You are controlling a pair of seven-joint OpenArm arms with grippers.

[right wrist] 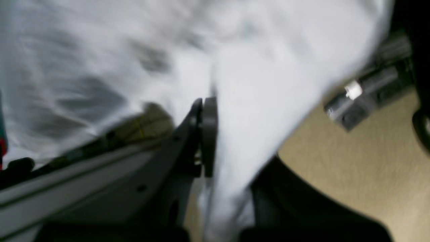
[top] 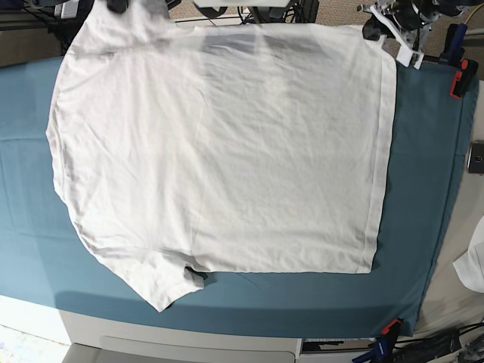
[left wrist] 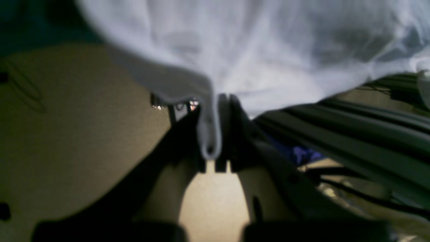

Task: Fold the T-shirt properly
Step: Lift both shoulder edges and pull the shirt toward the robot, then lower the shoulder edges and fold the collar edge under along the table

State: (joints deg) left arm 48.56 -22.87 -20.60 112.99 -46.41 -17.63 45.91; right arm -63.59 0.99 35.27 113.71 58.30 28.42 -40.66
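Both near corners of the T-shirt (top: 125, 94) are in my grippers and its near edge (top: 265, 27) is straight, so my right gripper should go on lowering its corner until that corner lies on the T-shirt.
The white T-shirt (top: 219, 151) lies spread over the teal table cloth (top: 423, 197), one sleeve pointing to the near left. Its far edge is raised at both far corners. My left gripper (top: 380, 29) is at the far right corner. The left wrist view shows that gripper (left wrist: 211, 134) shut on a pinched fold of the T-shirt (left wrist: 255, 50). My right gripper (top: 122, 6) is at the far left corner, mostly cut off by the frame top. In the right wrist view, my right gripper (right wrist: 209, 134) is shut on the T-shirt (right wrist: 262, 101), whose cloth hangs over one finger.
Orange clamps (top: 458, 79) (top: 390, 327) pin the table cloth at the right edge. A small white cloth scrap (top: 473, 265) lies off the table at the right. Metal frame rails (left wrist: 356, 134) run behind the table's far edge, above beige floor (right wrist: 369, 174).
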